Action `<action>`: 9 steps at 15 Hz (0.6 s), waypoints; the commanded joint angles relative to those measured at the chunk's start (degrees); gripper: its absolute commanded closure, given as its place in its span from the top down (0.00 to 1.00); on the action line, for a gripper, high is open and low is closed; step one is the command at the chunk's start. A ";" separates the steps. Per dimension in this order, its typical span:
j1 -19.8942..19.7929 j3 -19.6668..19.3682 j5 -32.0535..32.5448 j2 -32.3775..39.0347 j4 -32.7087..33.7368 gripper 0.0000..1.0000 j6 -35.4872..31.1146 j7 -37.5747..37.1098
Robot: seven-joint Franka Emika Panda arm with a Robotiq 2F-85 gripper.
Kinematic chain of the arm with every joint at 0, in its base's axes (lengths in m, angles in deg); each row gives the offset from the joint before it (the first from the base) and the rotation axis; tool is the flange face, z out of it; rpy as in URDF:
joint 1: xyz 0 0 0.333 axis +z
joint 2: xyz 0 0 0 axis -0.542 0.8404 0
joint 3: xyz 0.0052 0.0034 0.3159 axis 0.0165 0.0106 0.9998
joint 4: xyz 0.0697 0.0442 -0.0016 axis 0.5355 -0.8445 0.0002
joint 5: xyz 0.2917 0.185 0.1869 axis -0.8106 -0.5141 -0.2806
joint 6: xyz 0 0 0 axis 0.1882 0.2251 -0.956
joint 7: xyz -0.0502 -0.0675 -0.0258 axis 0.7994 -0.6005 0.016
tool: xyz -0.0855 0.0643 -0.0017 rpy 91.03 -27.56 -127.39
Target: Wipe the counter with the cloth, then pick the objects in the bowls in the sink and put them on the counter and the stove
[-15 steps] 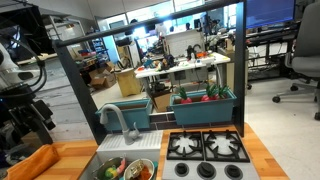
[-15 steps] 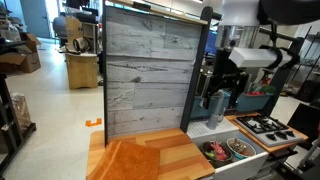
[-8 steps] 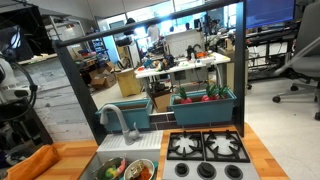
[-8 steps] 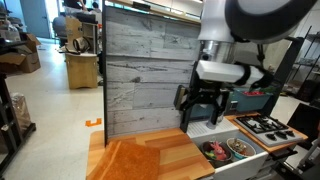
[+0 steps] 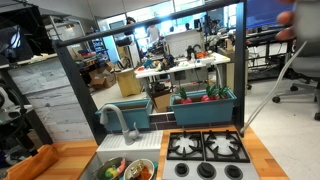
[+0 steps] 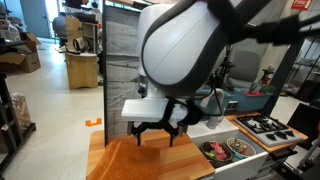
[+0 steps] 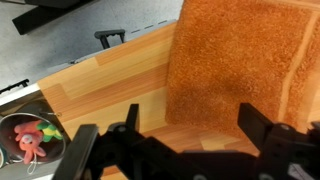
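Note:
The robot's gripper sits crooked across the cloth's edge (image 7: 168, 98) with a finger over wood, so it should turn and move over the cloth (image 7: 218, 82), then pinch a fold before it wipes.
The orange cloth (image 7: 240, 60) lies flat on the wood-grain counter (image 7: 100, 90), directly under my open gripper (image 7: 190, 125); nothing is between the black fingers (image 7: 255, 120). In an exterior view the gripper (image 6: 158, 137) hangs just above the cloth (image 6: 135, 162), left of the sink. Two bowls (image 6: 215, 150) (image 6: 241, 146) sit in the sink with small toy foods inside. The wrist view shows one bowl (image 7: 10, 122) holding a pink-red toy (image 7: 30, 137) and a green piece. The stove (image 6: 270, 127) is at the far right. In an exterior view the cloth (image 5: 30, 160), sink (image 5: 100, 157) and stove (image 5: 207, 148) appear; the gripper is partly visible at the left edge.
A grey plank wall panel (image 6: 125, 60) stands behind the counter. A curved faucet (image 5: 120, 120) rises behind the sink, and a teal planter (image 5: 205, 105) sits behind the stove. The counter's left edge (image 6: 92, 160) drops off beside the cloth.
The arm has swung from above the sink leftward and down, and the gripper now hangs over the orange cloth. The jaws stayed open.

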 commanded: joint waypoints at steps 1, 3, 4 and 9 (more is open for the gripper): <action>0.79 -0.36 -0.12 2.47 2.79 1.00 0.25 -0.88; 1.29 -0.66 -0.19 5.33 5.86 1.00 0.29 -1.57; 1.28 -0.80 -0.18 5.82 6.51 1.00 0.34 -1.59; -3.42 1.94 1.25 3.75 8.90 1.00 12.07 17.28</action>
